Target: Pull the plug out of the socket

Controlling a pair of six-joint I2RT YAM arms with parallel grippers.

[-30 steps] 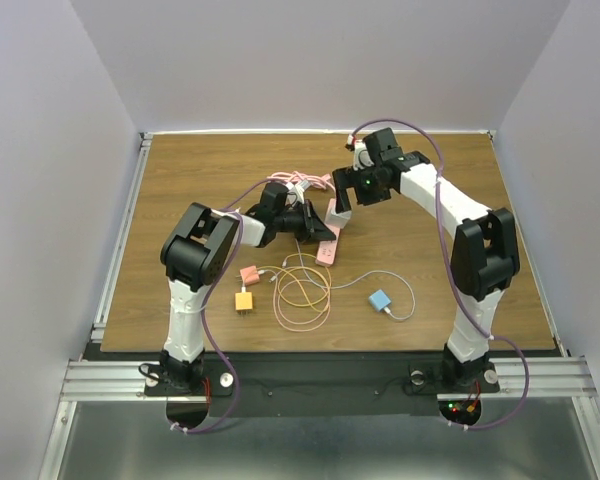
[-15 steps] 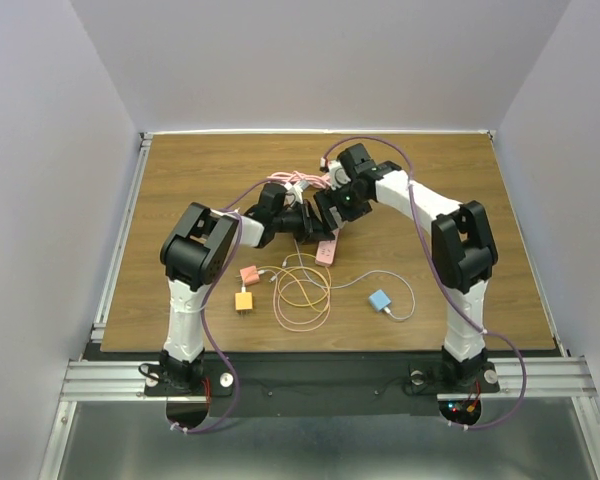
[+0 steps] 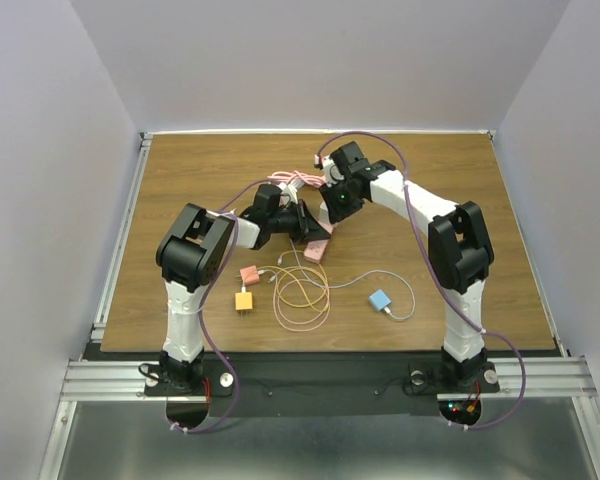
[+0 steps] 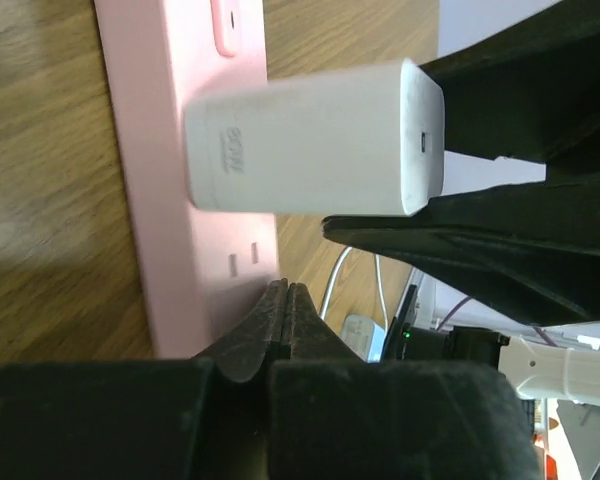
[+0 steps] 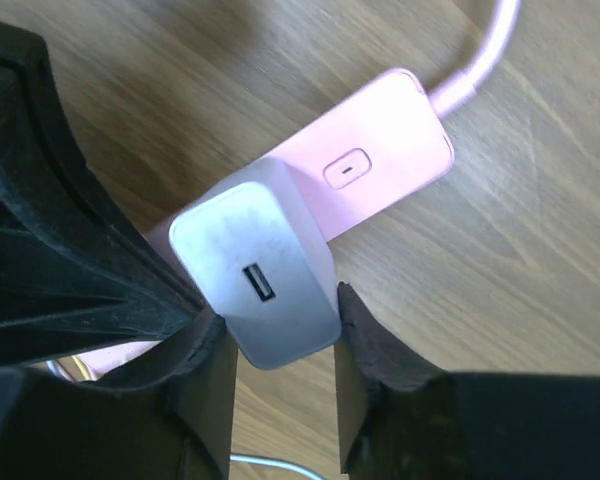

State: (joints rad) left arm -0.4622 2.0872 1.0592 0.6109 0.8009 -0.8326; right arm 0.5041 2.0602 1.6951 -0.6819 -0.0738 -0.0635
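Observation:
The plug's port end sits at a slant across my right gripper's fingers. I should open them, line up straight and grip the plug's sides deeper before I pull.
The socket, a long flat pink power strip, lies on the wood table mid-scene. A white block plug stands in it, its small port facing the right wrist camera; the left wrist view shows it from the side. My right gripper has a finger against each side of the plug and is shut on it. My left gripper is shut with nothing between its fingers. Its tips rest against the strip's edge just beside the plug.
The strip's pink coiled cord bunches behind the arms. In front lie a small pink cube adapter, an orange adapter, a blue adapter and looped thin cables. Both grippers crowd the same spot.
My right arm swung left and down from the far side of the strip onto the plug, and its jaws closed from wide open onto it. The left arm stayed shut against the strip.

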